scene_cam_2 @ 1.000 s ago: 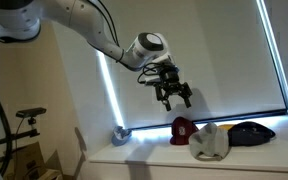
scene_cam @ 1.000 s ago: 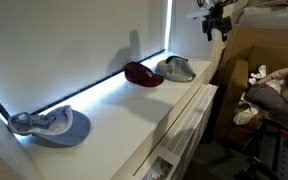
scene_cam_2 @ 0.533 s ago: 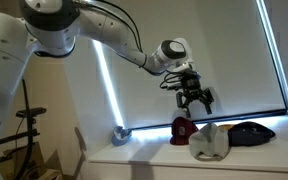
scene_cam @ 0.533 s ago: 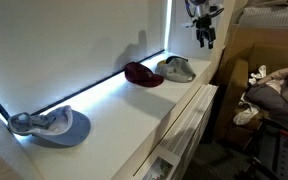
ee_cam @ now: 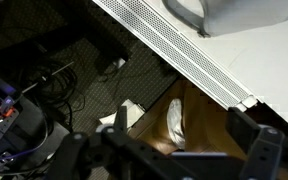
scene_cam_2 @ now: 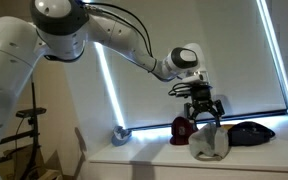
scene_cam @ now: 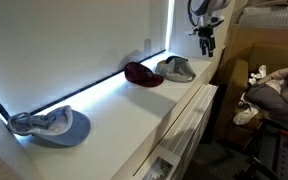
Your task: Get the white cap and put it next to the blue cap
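Note:
The open fingers of my gripper point at the floor past the shelf edge (ee_cam: 192, 60), so my gripper should turn and move back over the white cap (ee_cam: 246, 14) before it closes.
The white cap (scene_cam: 175, 68) lies at the far end of the white shelf (scene_cam: 134, 120), beside a maroon cap (scene_cam: 142, 73). In an exterior view it lies at the shelf's front edge (scene_cam_2: 210, 142). A pale blue cap (scene_cam: 52, 125) lies at the shelf's other end; it also shows small in an exterior view (scene_cam_2: 121, 135). My gripper (scene_cam: 205, 40) hangs open and empty past the shelf edge, off to the side of the white cap (scene_cam_2: 204, 108). In the wrist view the open fingers (ee_cam: 164, 160) frame the floor past the shelf edge, and the white cap (ee_cam: 246, 12) is at the top right.
A dark navy cap (scene_cam_2: 251, 132) lies beyond the white one. The window blind (scene_cam_2: 194, 50) stands right behind the caps. Below the shelf edge are a cardboard box (ee_cam: 199, 120), a shoe (ee_cam: 174, 120) and cables. Clutter and clothes lie beside the shelf (scene_cam: 269, 90).
The gripper has moved along the window toward the white cap and come down, from well above the shelf to lower down, still off to the side of the cap. The caps have not moved.

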Controlling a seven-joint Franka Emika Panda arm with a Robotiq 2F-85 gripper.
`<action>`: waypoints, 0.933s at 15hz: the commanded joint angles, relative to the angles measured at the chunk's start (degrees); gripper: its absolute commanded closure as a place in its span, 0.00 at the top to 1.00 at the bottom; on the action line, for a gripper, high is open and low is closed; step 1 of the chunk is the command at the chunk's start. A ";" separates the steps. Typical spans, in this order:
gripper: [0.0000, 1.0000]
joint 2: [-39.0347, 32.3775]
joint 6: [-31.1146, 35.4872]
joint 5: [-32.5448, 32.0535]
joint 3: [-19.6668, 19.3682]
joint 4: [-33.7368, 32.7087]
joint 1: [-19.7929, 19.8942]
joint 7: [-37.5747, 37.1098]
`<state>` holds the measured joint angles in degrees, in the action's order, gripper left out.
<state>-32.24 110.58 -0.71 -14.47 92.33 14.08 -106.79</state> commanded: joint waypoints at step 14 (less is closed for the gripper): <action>1.00 -7.05 24.34 22.20 2.83 -0.37 -0.55 -9.21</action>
<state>-39.31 135.18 21.71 -11.86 92.11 13.28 -116.08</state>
